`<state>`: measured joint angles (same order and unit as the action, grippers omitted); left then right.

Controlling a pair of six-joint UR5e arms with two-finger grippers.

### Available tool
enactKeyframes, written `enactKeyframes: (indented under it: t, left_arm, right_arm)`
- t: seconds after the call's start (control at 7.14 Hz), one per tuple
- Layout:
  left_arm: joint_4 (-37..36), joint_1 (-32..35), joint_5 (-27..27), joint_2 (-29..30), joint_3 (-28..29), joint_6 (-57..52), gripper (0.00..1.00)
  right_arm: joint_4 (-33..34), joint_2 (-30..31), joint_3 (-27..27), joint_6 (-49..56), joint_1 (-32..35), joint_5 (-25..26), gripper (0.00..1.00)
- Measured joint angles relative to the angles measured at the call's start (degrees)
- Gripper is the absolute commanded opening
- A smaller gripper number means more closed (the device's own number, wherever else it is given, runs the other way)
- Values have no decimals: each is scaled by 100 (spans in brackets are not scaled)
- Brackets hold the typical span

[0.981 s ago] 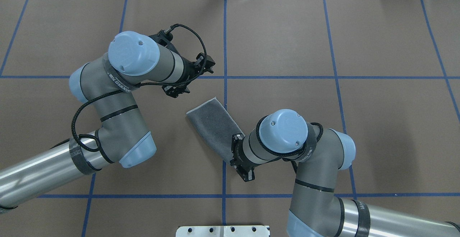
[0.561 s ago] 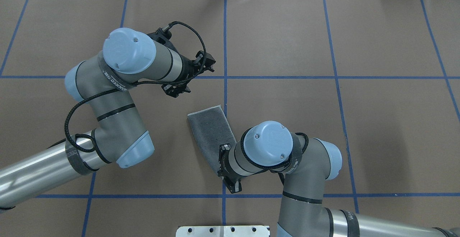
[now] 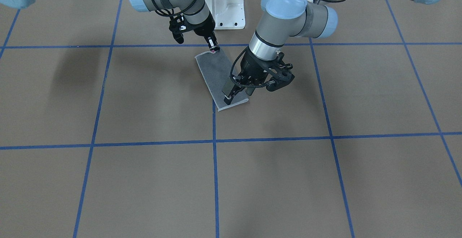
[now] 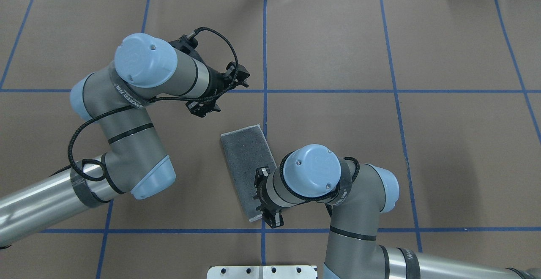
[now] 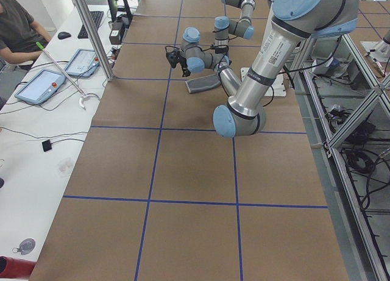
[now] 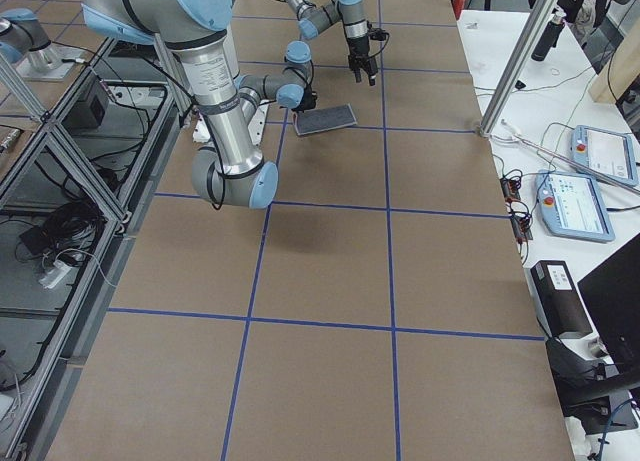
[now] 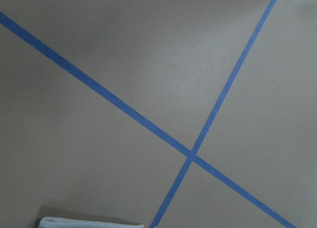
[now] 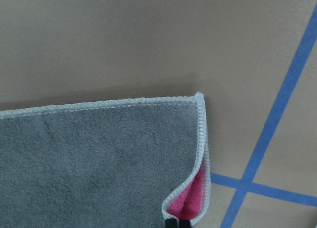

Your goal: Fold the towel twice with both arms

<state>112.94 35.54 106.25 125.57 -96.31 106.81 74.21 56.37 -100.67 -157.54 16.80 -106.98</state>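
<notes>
My right gripper should move away and my left gripper should swing the towel straight by the towel's corner [image 3: 222,51] nearest my base, because the towel lies at a slant across the blue line.
The towel [image 4: 245,156] lies near the table's middle as a long strip folded in half, dark grey face up, with a light border. In the right wrist view its corner [image 8: 99,154] gapes and shows pink inside. My right gripper [image 3: 213,48] is shut on that corner at the end nearest the robot base; from overhead its body [image 4: 264,194] covers that end. My left gripper [image 3: 238,93] hangs open above the towel's far end, holding nothing. Its wrist view shows only a sliver of towel edge [image 7: 84,222].
Blue tape lines [image 4: 265,59] grid the brown table cover. The white pedestal base [image 3: 223,10] stands just behind the towel. A person [image 5: 18,25] sits at a side desk with tablets [image 5: 39,86]. Metal framing [image 6: 60,151] runs along the robot's side.
My right gripper moved left and toward the robot base, dragging the towel's near end so the strip swung round. The left arm drew back a little to the left.
</notes>
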Motion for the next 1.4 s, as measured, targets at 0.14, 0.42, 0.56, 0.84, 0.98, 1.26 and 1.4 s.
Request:
enactKeyframes:
  t: [0.14, 0.42, 0.56, 0.84, 0.98, 1.26, 1.4]
  left_arm:
    - [4, -26, 34, -265, -271, 98, 100]
    - [36, -230, -4, -689, -701, 684, 99]
    - [49, -553, -178, -882, -900, 1058, 94]
    - [60, -1480, -948, -1108, -1108, 1764, 88]
    - [61, -1877, -1171, -1148, -1118, 2093, 87]
    - [60, -2374, -1418, -1174, -1102, 2664, 85]
    - [56, -2526, -1540, -1174, -1095, 2861, 82]
  right_arm:
    - [-4, 72, -68, 67, 181, -137, 100]
    - [-3, 270, -119, 761, 998, -700, 100]
    - [8, 315, -40, 1247, 1496, -900, 100]
    - [-29, 323, 303, 2039, 2108, -1072, 100]
    - [-61, 300, 496, 2341, 2237, -1092, 100]
    - [-86, 279, 637, 2520, 2316, -1104, 100]
    - [-89, 274, 648, 2531, 2321, -1105, 100]
